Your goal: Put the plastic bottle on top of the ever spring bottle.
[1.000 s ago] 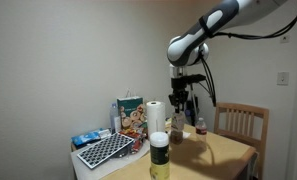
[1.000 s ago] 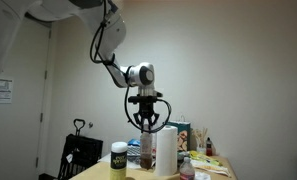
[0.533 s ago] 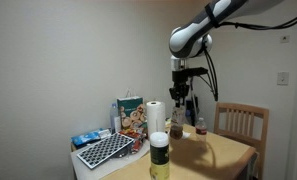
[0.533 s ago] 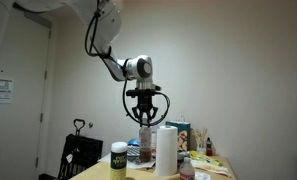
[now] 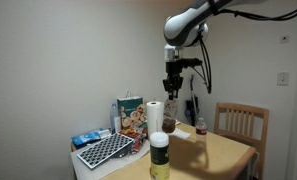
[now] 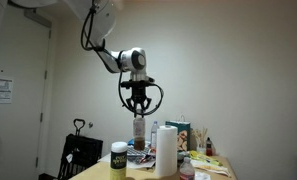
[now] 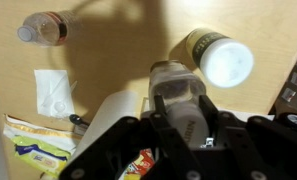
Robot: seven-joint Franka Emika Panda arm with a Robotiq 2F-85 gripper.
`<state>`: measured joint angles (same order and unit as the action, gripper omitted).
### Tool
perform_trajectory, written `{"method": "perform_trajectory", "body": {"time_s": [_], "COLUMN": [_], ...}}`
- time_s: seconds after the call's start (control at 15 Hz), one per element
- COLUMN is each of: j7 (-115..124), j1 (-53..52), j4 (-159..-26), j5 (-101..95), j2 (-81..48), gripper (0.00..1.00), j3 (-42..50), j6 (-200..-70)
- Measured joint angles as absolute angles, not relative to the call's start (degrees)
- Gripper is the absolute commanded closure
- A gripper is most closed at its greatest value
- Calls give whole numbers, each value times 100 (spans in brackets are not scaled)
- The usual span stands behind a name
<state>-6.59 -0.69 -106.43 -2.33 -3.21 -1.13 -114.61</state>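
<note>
The plastic bottle's base (image 7: 170, 69) is hanging low next to the ever spring bottle, so my gripper should raise the plastic bottle higher and center it over the white cap (image 7: 228, 62) before lowering it.
My gripper (image 7: 180, 118) is shut on the plastic bottle (image 7: 176, 88), a slim clear bottle that hangs upright below the fingers, well above the table. In both exterior views the gripper (image 5: 174, 84) (image 6: 138, 106) holds the bottle (image 6: 139, 130) in the air. The ever spring bottle (image 5: 160, 153), stout with a white cap, stands at the table's front edge. It also shows in an exterior view (image 6: 119, 159). In the wrist view its white cap (image 7: 226, 62) lies up and to the right of the held bottle, not beneath it.
A white paper towel roll (image 5: 155, 117) (image 6: 167, 150) stands close behind the ever spring bottle. A small red-labelled bottle (image 7: 43, 28) (image 5: 199, 128), a white napkin (image 7: 56, 92), snack packets (image 7: 33, 145), a box (image 5: 130, 114) and a dark grid tray (image 5: 106, 150) sit on the table. A wooden chair (image 5: 238, 123) stands beside it.
The gripper has risen with the plastic bottle in it and has shifted sideways toward the paper towel roll and the ever spring bottle. Nothing on the table has moved.
</note>
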Motion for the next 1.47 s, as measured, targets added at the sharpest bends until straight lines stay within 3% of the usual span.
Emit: {"method": "perform_trajectory", "body": {"time_s": [0.73,0.8,1.0,1.07,1.47], "j7": [-661,-677,-712,-715,-717], "j1": [-644,-669,-714,-714,-714], "j4": [-9226,-9140,-8994,-8969,-8944], "j5": [-524,-660,-1074,-1095,-892], "j2": [-494,-581,-825,-867,-922], "gripper": [87,62,62,87,87], "j3": [-549,-564,-579,-579,-633], "j6": [-9113,-9114,-9155,-9156,-9353]}}
